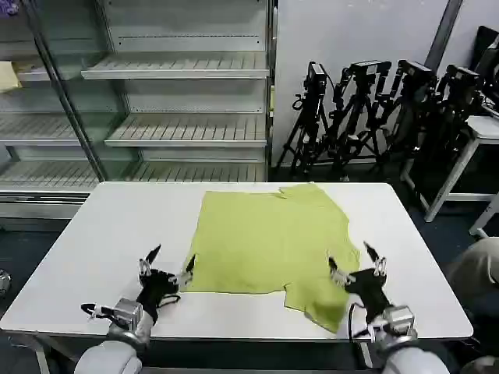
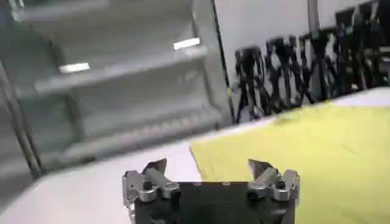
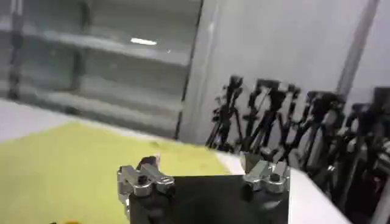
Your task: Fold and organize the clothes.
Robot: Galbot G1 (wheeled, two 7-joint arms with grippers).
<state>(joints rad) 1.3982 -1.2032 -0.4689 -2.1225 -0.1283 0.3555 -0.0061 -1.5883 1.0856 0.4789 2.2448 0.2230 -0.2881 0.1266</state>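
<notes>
I expect the T-shirt (image 1: 261, 241) to fold over in soft, flat layers when I pull its far edge toward me, because the sleeve's near edge (image 1: 318, 320) curls limply.
The lime yellow-green T-shirt (image 1: 269, 241) lies spread flat on the white table (image 1: 101, 257), not folded, with one sleeve pointing toward the front edge. My left gripper (image 1: 167, 265) hovers open at the shirt's near left corner, one finger over the table and one at the fabric edge (image 2: 256, 152). Over the shirt's near right part, above the sleeve, my right gripper (image 1: 355, 262) is also open. In the right wrist view the shirt (image 3: 73, 164) spreads beyond the open gripper (image 3: 200, 163). In the left wrist view the open gripper (image 2: 208, 165) holds nothing.
Metal wire shelves (image 1: 179, 70) stand behind the table on the left. Several black camera tripods (image 1: 374, 109) lean against the wall at the back right. Another white table (image 1: 483, 128) stands at the far right.
</notes>
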